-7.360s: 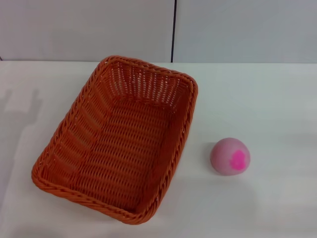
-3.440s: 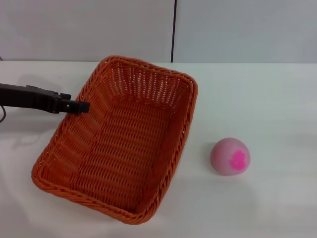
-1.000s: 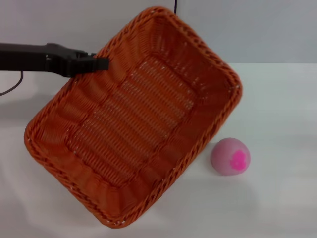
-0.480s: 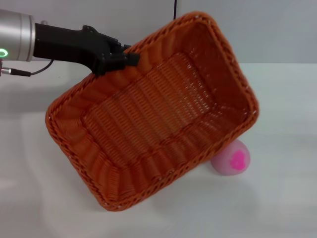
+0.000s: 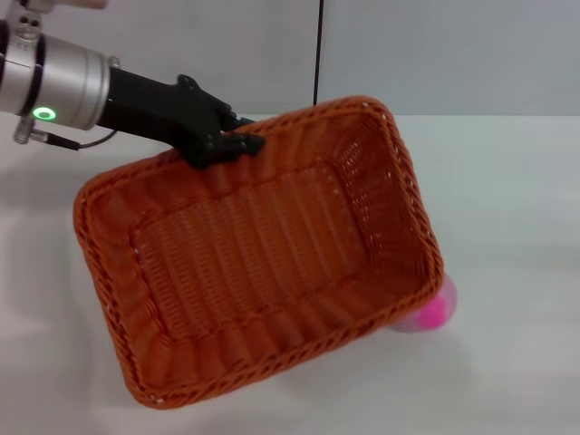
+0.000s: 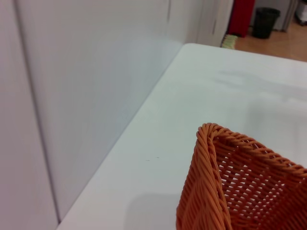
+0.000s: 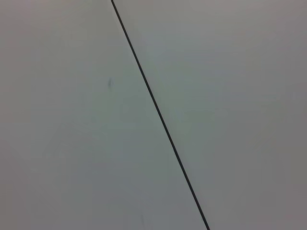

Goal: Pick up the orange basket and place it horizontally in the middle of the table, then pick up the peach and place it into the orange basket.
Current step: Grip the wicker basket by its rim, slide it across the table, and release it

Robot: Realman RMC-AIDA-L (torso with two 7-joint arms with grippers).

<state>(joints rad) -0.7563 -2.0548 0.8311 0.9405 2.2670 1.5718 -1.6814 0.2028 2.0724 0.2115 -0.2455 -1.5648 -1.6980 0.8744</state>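
Note:
Next, I bring the orange basket [image 5: 249,254] back over the middle [image 5: 335,240] with my left gripper and set it straight before I lower it, because it hangs slanted and away from the table's middle.
The orange basket [image 5: 263,258] hangs tilted above the white table [image 5: 507,208] in the head view, its opening facing the camera. My left gripper [image 5: 237,145] is shut on the basket's far rim, the arm reaching in from the upper left. One corner of the basket [image 6: 240,187] shows in the left wrist view. The peach [image 5: 433,310] lies on the table at the right, mostly hidden behind the basket's lower right corner; only a pink sliver shows. My right gripper is out of view.
A grey wall [image 5: 435,54] with a dark vertical seam stands behind the table. The right wrist view shows only that wall and seam. In the left wrist view the table's left edge [image 6: 139,120] meets the wall.
The left arm has swung the lifted basket round towards lying crosswise and carried it lower and to the right. Its corner now covers most of the peach, which has been nudged slightly towards the front.

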